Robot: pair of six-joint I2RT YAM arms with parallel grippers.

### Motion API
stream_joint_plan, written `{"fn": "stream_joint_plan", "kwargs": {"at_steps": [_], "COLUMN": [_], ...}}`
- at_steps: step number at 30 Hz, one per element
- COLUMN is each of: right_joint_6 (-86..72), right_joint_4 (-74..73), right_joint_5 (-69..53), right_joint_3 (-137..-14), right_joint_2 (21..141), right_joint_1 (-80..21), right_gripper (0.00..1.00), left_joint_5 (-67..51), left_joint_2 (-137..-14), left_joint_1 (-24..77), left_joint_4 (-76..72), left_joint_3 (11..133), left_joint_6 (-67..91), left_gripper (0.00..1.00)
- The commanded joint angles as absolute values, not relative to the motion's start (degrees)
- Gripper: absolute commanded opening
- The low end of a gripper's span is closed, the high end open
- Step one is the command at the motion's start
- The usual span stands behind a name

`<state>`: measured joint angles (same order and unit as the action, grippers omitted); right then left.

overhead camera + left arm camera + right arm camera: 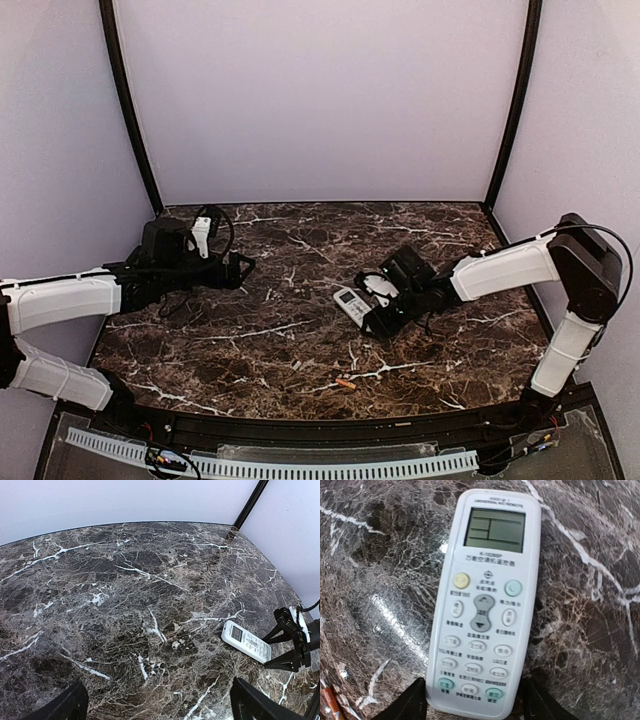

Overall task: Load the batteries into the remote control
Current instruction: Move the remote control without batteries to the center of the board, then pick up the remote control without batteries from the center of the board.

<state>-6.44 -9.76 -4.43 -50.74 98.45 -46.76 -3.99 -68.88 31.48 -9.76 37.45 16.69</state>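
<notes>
I should use my right gripper to lift the remote control (351, 305) upright by its middle so my left gripper can take it, because the remote control is lying face up on its back.
The white remote control (487, 605) lies face up on the marble table, display window at its far end. It also shows in the top view (352, 303) and the left wrist view (246, 641). My right gripper (472, 705) has its black fingers (412, 702) pressed against both sides of the remote's button end; in the top view the right gripper (378, 318) is low at the remote's near-right end. One orange battery (346, 382) lies on the table in front of the remote, its tip at the corner of the right wrist view (330, 702). My left gripper (240, 268) is open and empty, far left of the remote.
The dark marble table (300, 350) is walled by pale panels at the back and sides, with black corner posts (130, 110). A white perforated strip (270, 465) runs along the near edge.
</notes>
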Motion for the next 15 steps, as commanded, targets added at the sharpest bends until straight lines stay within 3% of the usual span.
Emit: {"fn": "stream_joint_plan", "kwargs": {"at_steps": [1, 5, 15], "right_joint_6": [-6.6, -4.5, -2.1], "right_joint_4": [-18.4, -21.6, -26.7], "right_joint_5": [-3.5, -3.0, -3.2], "right_joint_3": [-53.2, -57.8, -70.2], "right_joint_2": [101.2, 103.8, 113.9], "right_joint_1": [-47.5, -47.5, -47.5], "right_gripper": [0.72, 0.78, 0.73], "left_joint_5": [-3.3, -2.7, 7.7], "left_joint_2": [-67.2, -66.3, -63.9], "left_joint_1": [32.0, 32.0, 32.9], "left_joint_4": [-9.0, -8.8, -7.7], "left_joint_3": [36.3, 35.7, 33.8], "left_joint_6": [15.6, 15.8, 17.5], "left_gripper": [1.0, 1.0, 1.0]}}
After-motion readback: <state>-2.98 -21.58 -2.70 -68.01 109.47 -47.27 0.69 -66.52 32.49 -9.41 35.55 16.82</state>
